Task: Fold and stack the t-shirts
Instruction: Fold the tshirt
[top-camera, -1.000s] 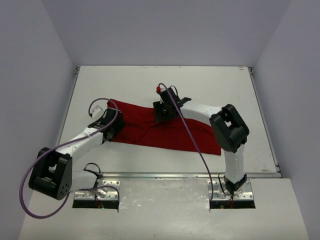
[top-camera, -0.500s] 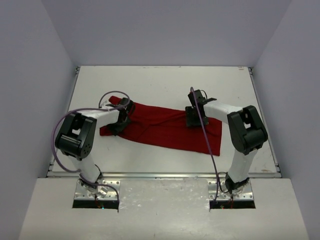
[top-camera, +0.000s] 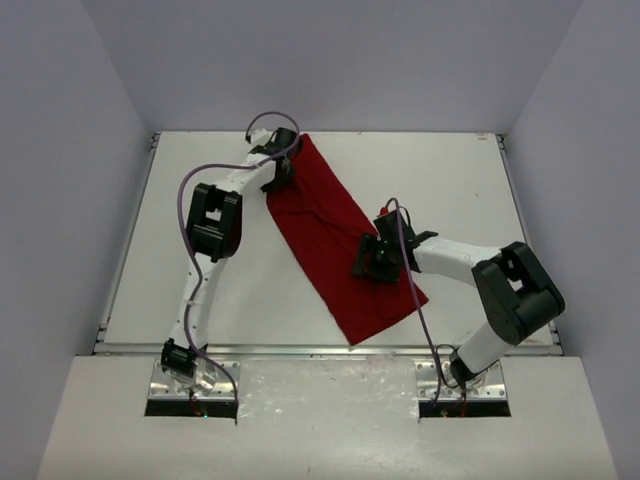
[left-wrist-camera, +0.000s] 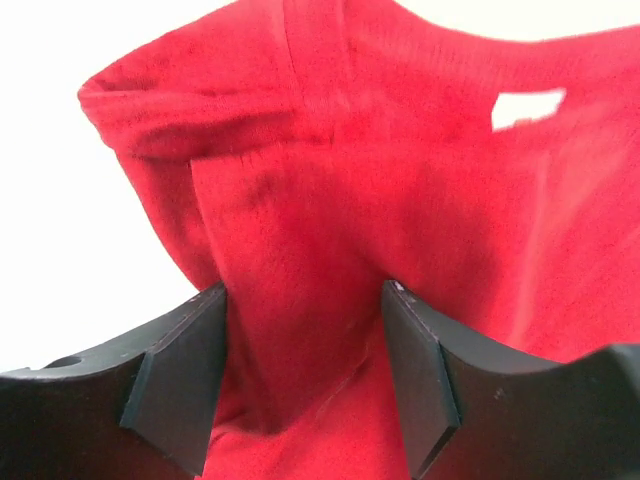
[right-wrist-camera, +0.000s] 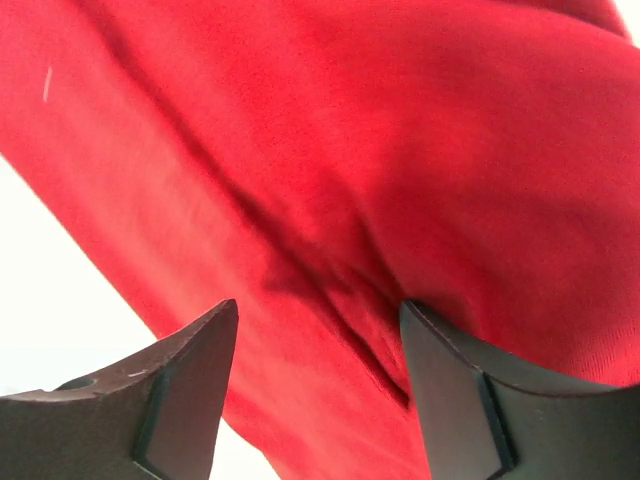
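Observation:
The t-shirt's folded strip (top-camera: 318, 225) lies at a slant across the table. I should turn it straight before my right gripper takes the near hem's corner (top-camera: 422, 299) to fold it up.
The deep-red t-shirt (top-camera: 335, 235) lies folded into a long strip, running diagonally from the table's far middle to the near right. My left gripper (top-camera: 283, 166) is at its far end, jaws closed on a bunched fold of the t-shirt (left-wrist-camera: 300, 250); the collar and a white label (left-wrist-camera: 528, 108) show beyond. My right gripper (top-camera: 371, 263) is on the strip's right edge near its lower half, its jaws round a creased ridge of the t-shirt (right-wrist-camera: 330, 180). Both sets of jaws stand partly apart with cloth filling the gap.
The white table (top-camera: 179, 223) shows on both sides of the strip. Grey walls enclose the left, back and right. The left arm (top-camera: 212, 225) stretches far up the table's left half; purple cables trail from both arms.
The t-shirt has swung from lying crosswise to a steep diagonal. My left gripper moved to the far middle with its end; my right gripper moved nearer and rightward with the other part.

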